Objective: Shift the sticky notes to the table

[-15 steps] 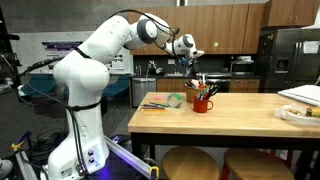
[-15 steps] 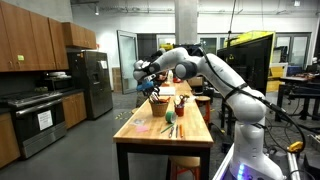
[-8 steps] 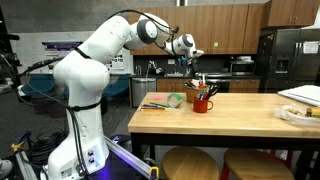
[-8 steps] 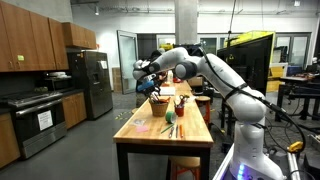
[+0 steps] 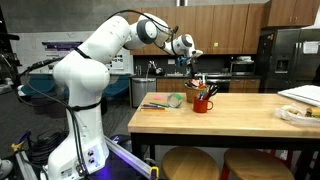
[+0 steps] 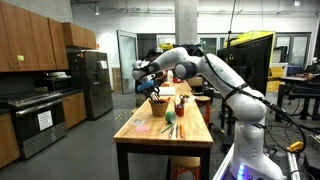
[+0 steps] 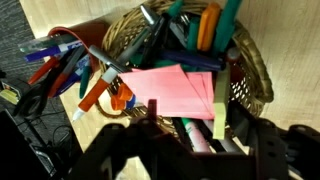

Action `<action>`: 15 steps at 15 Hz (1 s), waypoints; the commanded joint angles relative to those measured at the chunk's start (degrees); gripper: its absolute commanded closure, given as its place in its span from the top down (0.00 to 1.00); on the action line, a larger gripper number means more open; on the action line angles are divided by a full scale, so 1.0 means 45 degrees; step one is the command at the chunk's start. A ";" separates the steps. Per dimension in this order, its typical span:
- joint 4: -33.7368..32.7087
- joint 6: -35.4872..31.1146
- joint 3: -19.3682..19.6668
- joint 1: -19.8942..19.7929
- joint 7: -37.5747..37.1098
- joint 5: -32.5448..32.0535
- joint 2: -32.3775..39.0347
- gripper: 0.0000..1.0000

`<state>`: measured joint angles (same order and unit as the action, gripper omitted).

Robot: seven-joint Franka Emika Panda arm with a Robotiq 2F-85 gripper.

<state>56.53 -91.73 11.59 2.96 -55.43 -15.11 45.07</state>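
The pink sticky notes are lying flat on top of the markers while the yellow sticky notes are standing on edge. My gripper should pinch that yellow edge and lift it away.
The pink sticky notes lie in a wicker basket among several markers, seen in the wrist view. The basket stands on the light wood table in both exterior views. My gripper is open and empty, and hangs just above the basket with its fingers on either side of the notes' near edge. It also shows above the basket in both exterior views. The notes show as a small pink patch at the top of the basket in exterior view 1.
A red cup of pens stands beside the basket. A green tape roll and loose pens lie on the table. Food in a plastic bag sits at its far end. Stools stand below.
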 commanded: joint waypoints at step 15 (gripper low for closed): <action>-0.0148 0.0136 -0.0013 0.0297 0.0644 -0.0110 0.0074 0.24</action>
<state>56.44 -91.78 11.57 4.15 -53.46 -15.27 45.20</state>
